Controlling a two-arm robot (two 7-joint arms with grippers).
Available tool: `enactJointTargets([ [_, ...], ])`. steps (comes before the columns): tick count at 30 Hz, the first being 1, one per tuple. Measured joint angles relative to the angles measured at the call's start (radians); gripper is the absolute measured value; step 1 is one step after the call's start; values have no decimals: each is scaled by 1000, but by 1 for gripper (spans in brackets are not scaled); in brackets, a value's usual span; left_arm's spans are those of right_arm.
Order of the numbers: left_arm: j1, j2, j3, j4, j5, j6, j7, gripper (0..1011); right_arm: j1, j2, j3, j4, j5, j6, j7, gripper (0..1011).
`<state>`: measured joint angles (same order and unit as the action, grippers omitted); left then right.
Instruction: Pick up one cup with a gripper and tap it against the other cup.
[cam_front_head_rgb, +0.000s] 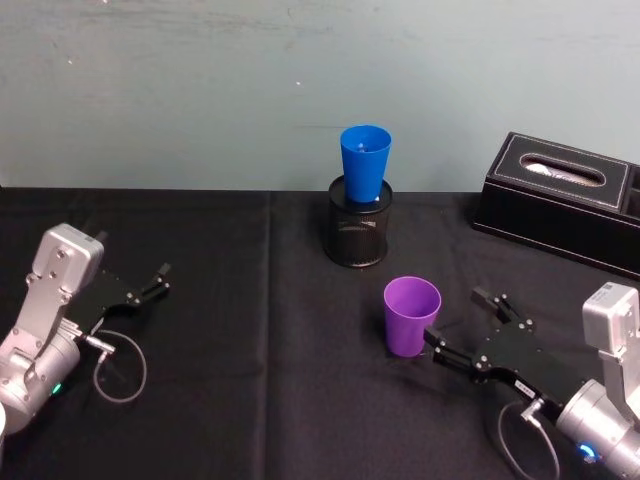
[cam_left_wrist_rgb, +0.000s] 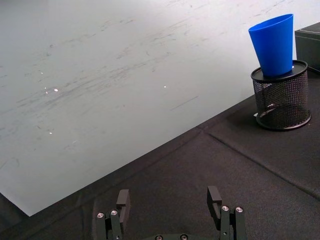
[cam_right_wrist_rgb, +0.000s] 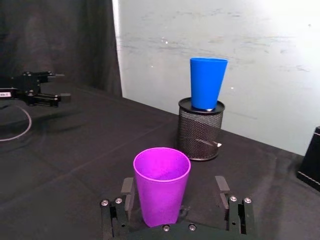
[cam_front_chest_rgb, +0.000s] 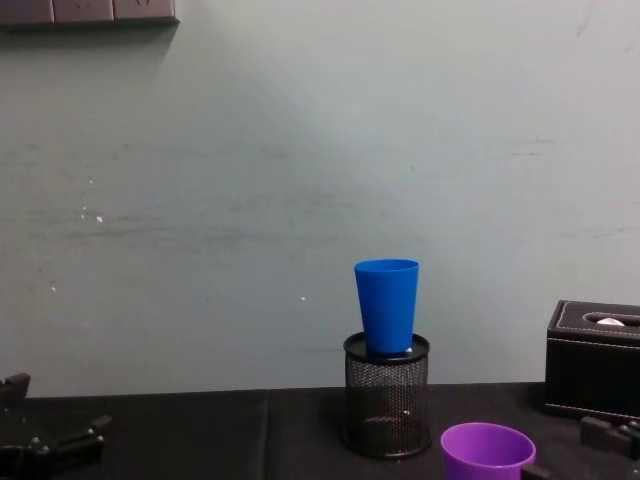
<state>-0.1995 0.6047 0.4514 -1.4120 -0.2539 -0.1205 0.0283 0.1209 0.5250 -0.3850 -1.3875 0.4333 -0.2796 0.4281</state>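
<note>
I expect the blue cup (cam_front_chest_rgb: 387, 306) to lean a little and settle back when I tap the purple cup against it, because it stands high on the pen holder (cam_front_chest_rgb: 387, 396).
The short purple cup (cam_front_head_rgb: 411, 316) stands upright on the black cloth, right of centre. My right gripper (cam_front_head_rgb: 457, 317) lies low just to its right, open; in the right wrist view the purple cup (cam_right_wrist_rgb: 161, 185) sits at the mouth of the spread jaws, closer to one finger (cam_right_wrist_rgb: 127, 192) than to the other, and is not clamped. Farther back, the tall blue cup (cam_front_head_rgb: 365, 162) rests upright on a black mesh pen holder (cam_front_head_rgb: 358, 230). At the table's left my left gripper (cam_front_head_rgb: 155, 283) is parked, open and holding nothing (cam_left_wrist_rgb: 168, 200).
A black tissue box (cam_front_head_rgb: 570, 195) stands at the back right, near the wall. A loop of cable (cam_front_head_rgb: 120, 370) lies beside the left arm. Apart from the purple cup, the black cloth (cam_front_head_rgb: 250, 330) is bare between the two arms and in front of the pen holder.
</note>
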Motion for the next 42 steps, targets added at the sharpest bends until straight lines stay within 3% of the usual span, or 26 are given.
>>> enactJointTargets([
  [18, 0, 0, 0, 0, 0, 0, 0, 1011, 28, -48, 15, 69, 22, 10, 103, 1003],
  [42, 0, 0, 0, 0, 0, 0, 0, 1011, 110, -117, 22, 183, -25, 26, 163, 1003],
])
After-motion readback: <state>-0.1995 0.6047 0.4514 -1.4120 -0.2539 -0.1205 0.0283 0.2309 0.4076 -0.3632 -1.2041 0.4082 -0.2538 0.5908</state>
